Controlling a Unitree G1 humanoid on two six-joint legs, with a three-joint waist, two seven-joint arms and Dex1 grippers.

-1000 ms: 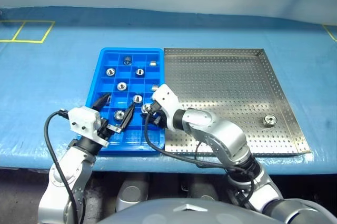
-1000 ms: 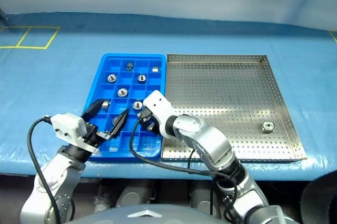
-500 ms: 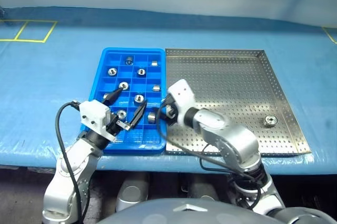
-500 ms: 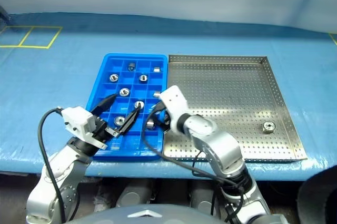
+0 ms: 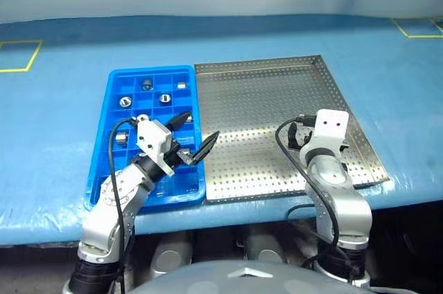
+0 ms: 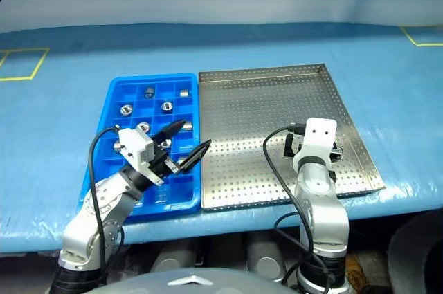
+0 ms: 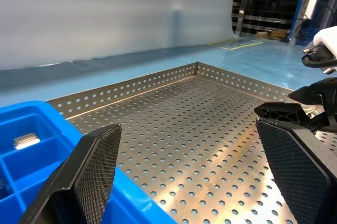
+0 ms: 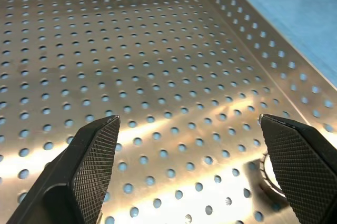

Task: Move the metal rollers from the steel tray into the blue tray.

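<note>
The roller (image 8: pixel 270 173) is behind one finger of my right gripper. Next, I move that gripper toward the steel tray's rim (image 8: pixel 315 104) before I close it around the roller.
The blue tray (image 5: pixel 101 169) lies on the left and holds several metal rollers (image 5: pixel 165 99) in its far compartments. The steel tray (image 5: pixel 256 100) sits against its right side. One roller (image 8: pixel 269 175) lies on the perforated floor near the steel tray's right rim, partly behind a finger (image 8: pixel 303 166) of my right gripper (image 8: pixel 188 121). That gripper hovers low over the tray, open and empty. My left gripper (image 5: pixel 203 124) is open and empty above the seam between the two trays, pointing toward the steel tray.
Both trays rest on a blue table cover (image 5: pixel 55 121) with yellow tape marks (image 5: pixel 17 55) at the far corners. The table's front edge runs just below the trays. A black cable (image 5: pixel 287 135) loops beside my right hand.
My right gripper opened, left its roller at the blue tray's near right corner and swung right across the steel tray. My left gripper shifted right. The camera turned too.
</note>
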